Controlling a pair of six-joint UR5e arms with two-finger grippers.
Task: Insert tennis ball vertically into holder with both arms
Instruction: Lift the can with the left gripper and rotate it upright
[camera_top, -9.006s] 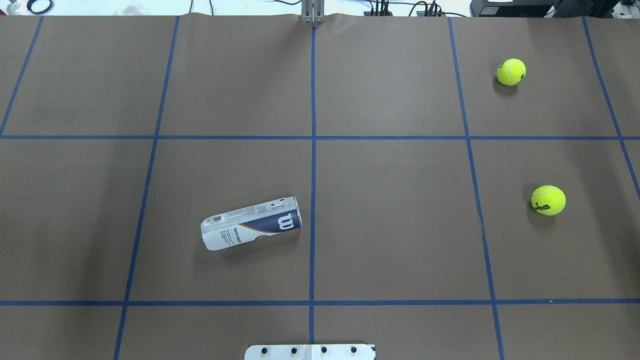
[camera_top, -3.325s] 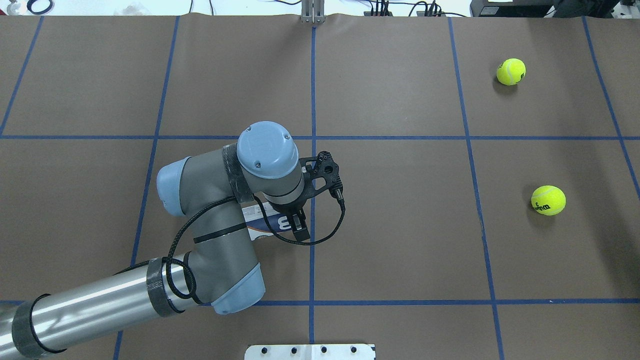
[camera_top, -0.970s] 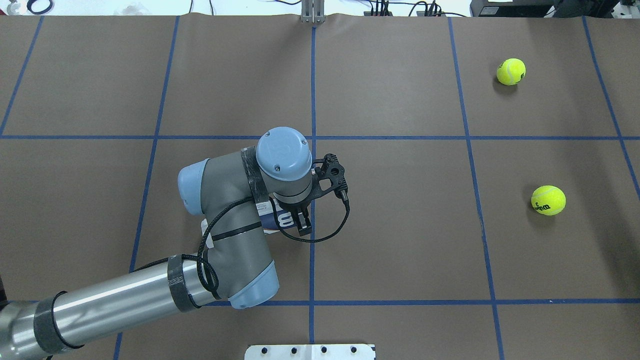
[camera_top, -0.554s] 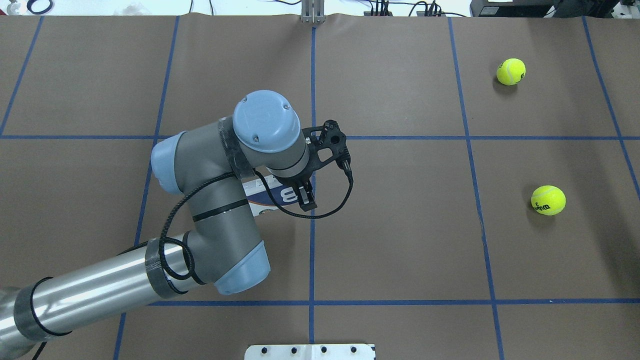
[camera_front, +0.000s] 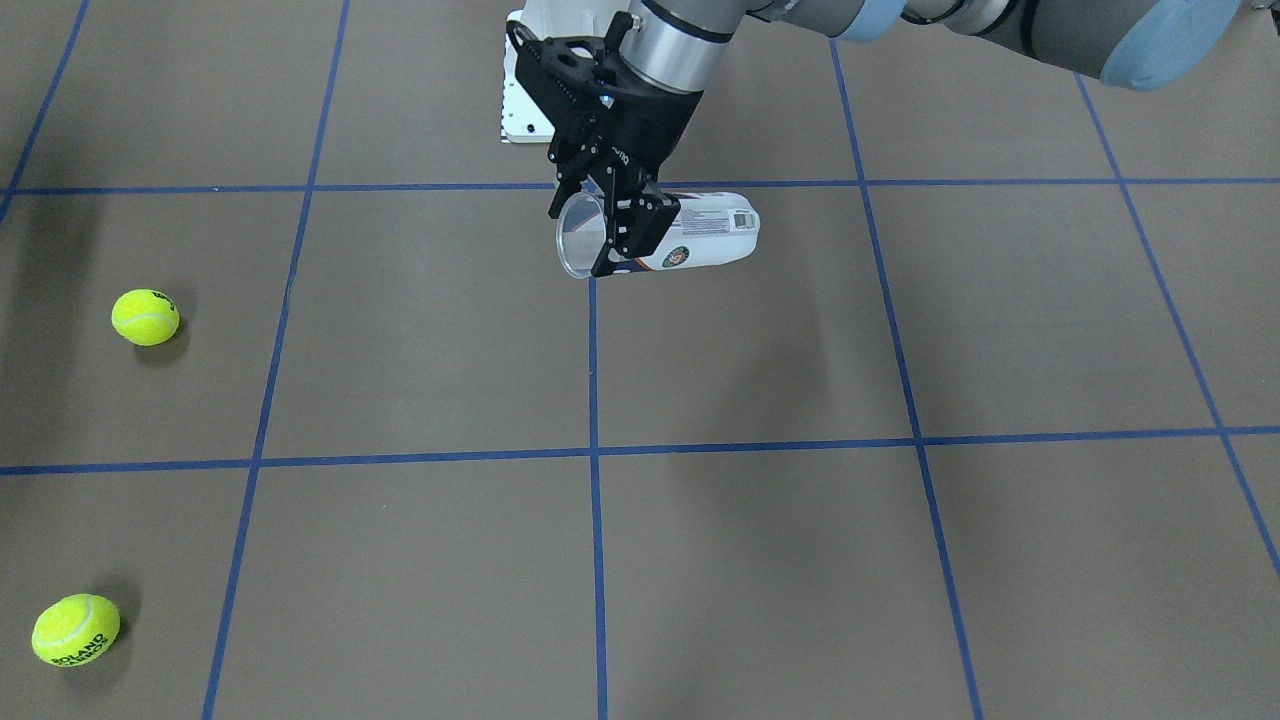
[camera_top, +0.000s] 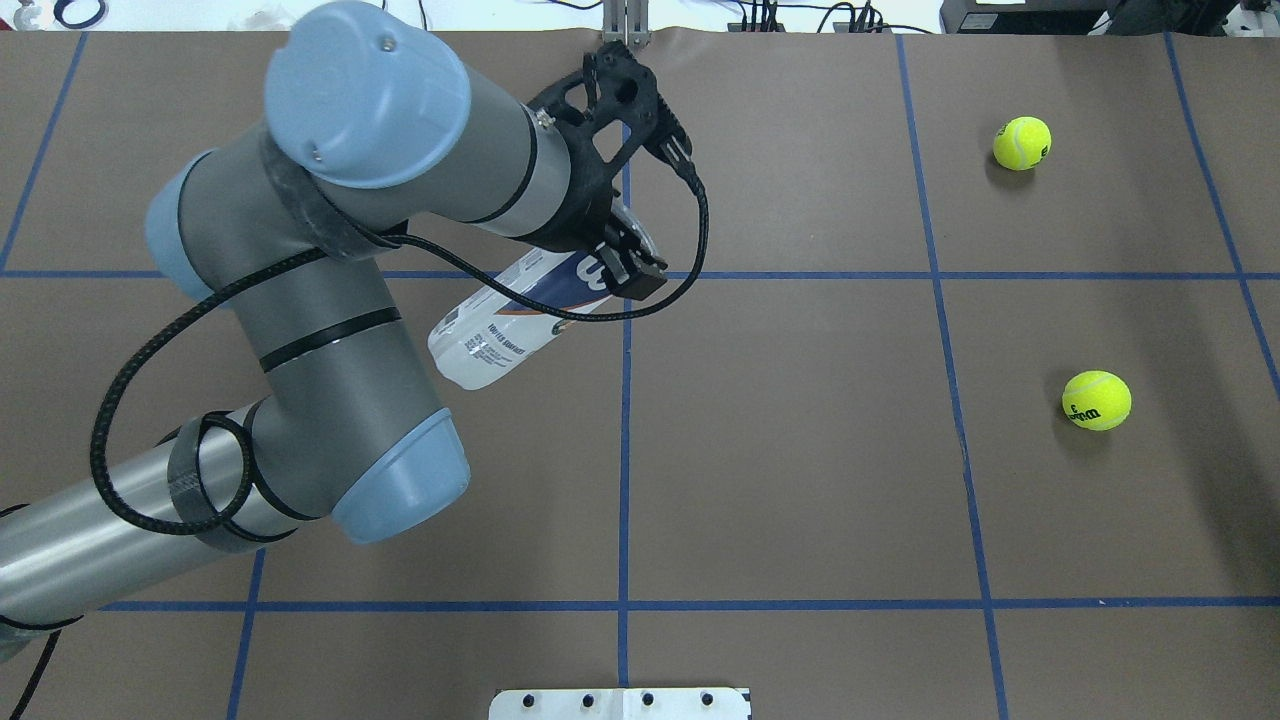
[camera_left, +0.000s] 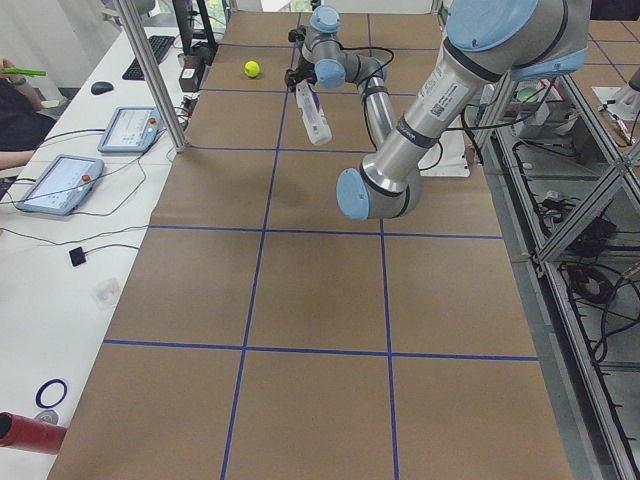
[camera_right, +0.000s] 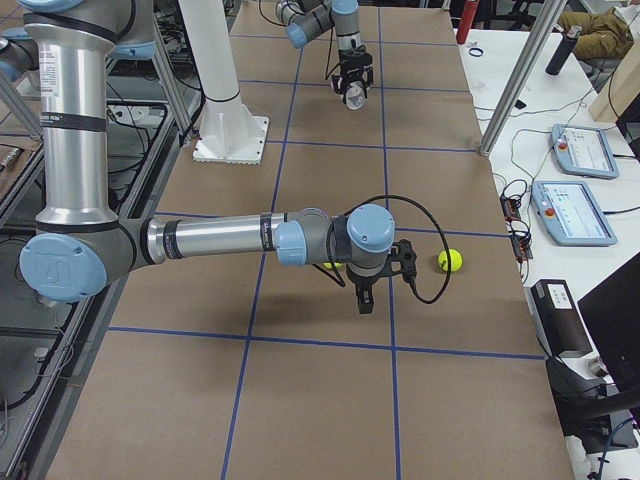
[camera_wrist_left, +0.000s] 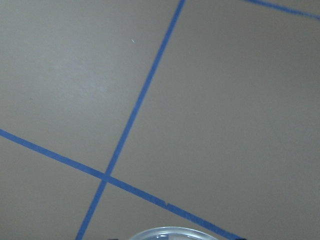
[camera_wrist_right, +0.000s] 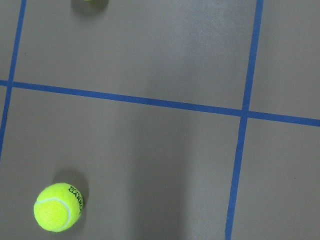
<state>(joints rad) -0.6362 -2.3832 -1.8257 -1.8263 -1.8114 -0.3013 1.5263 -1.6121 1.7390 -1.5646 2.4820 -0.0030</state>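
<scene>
Next, I turn the holder upright and stand it on its closed end (camera_front: 746, 228) first, because it is tilted in my left gripper with its open rim (camera_front: 578, 238) tipped over.
My left gripper (camera_top: 625, 262) is shut on the holder (camera_top: 500, 330), a clear tube with a navy-and-white label, just behind its open metal rim. It holds the tube off the table and tilted, closed end lower. In the front-facing view the left gripper (camera_front: 615, 228) clamps the holder (camera_front: 705, 240) and the open mouth faces the camera. The rim shows at the bottom of the left wrist view (camera_wrist_left: 170, 234). Two yellow tennis balls lie at the right, one nearer (camera_top: 1097, 400) and one farther (camera_top: 1022, 143). My right gripper (camera_right: 365, 298) shows only in the exterior right view, hanging by the balls; I cannot tell whether it is open.
The brown table cover (camera_top: 800, 480) has a grid of blue tape lines. The white robot base plate (camera_top: 620, 703) sits at the near edge. The right wrist view shows one tennis ball (camera_wrist_right: 57, 206) and the edge of a second on the cover below it.
The tube lay on the table at first. My left gripper closed on it by the rim, and in the last half second has lifted it and carried it away from the base, tilting it.
</scene>
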